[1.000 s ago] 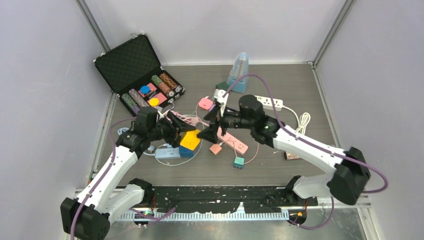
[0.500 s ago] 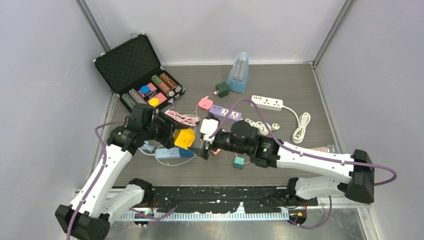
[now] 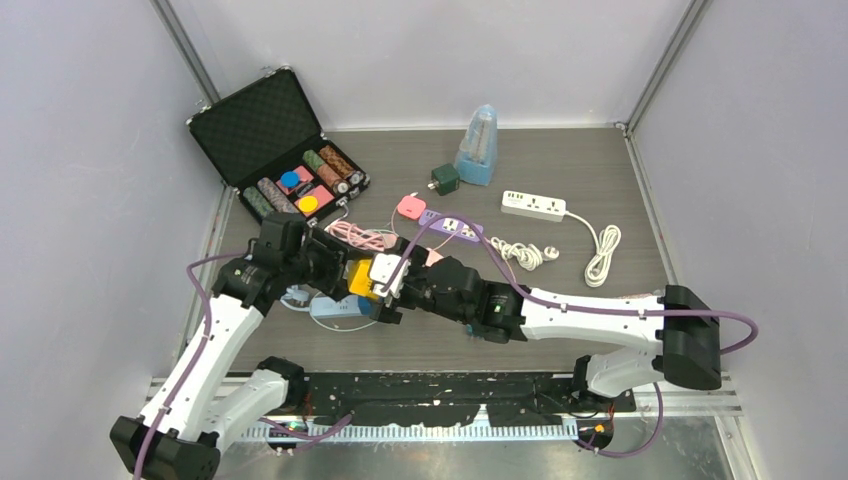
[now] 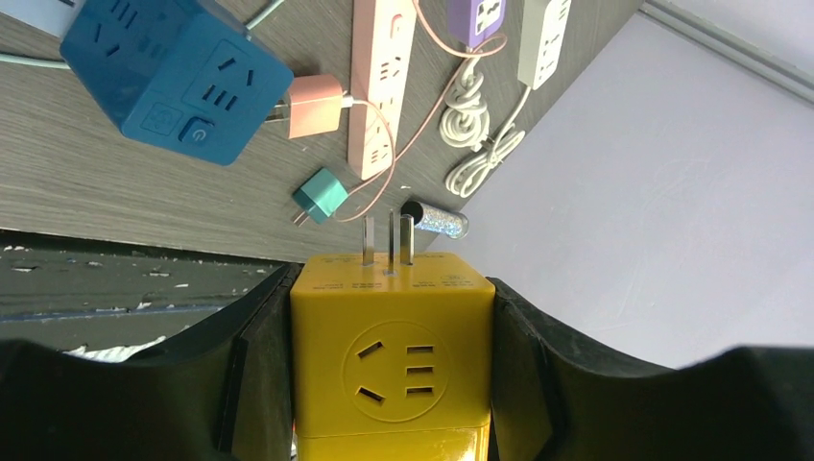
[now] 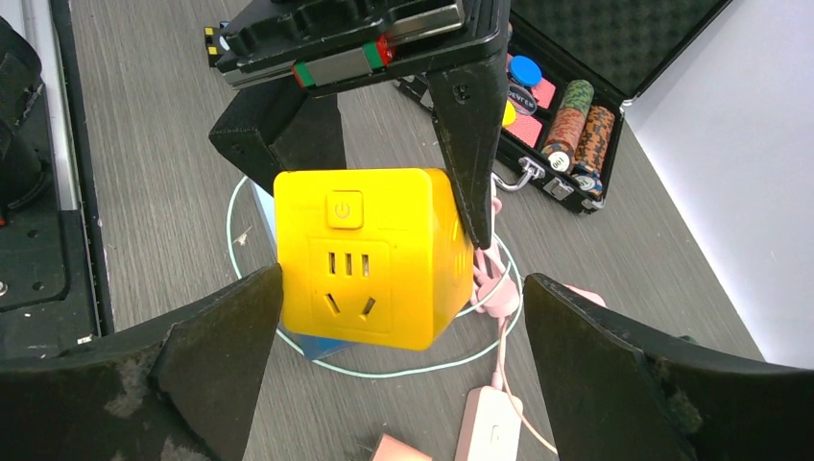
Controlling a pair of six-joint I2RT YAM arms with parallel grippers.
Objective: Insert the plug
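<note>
My left gripper is holding the yellow cube far away from the white strip (image 3: pixel 533 206), so next my right gripper takes the yellow cube over and brings it there.
The plug is a yellow cube adapter (image 3: pixel 361 278) with metal prongs (image 4: pixel 389 238) sticking out of its far face. My left gripper (image 4: pixel 392 290) is shut on the yellow cube (image 4: pixel 392 365), one pad on each side, holding it above the table. In the right wrist view the cube (image 5: pixel 370 259) shows a socket face and a power button. My right gripper (image 5: pixel 403 288) is open right in front of it, fingers wide on either side without touching. A dark blue cube socket (image 4: pixel 178 82) rests on the table below.
A pink power strip (image 4: pixel 379 86), a pink charger (image 4: pixel 314 106) and a teal charger (image 4: pixel 322 195) lie nearby. Further back are a purple strip (image 3: pixel 452 227), a white strip (image 3: pixel 533 205), a green cube (image 3: pixel 445 179), a metronome (image 3: pixel 478 145) and an open black chip case (image 3: pixel 270 130).
My right arm swung down and left from the table's middle until its open jaws faced the yellow cube. The left gripper kept its hold and shifted only slightly.
</note>
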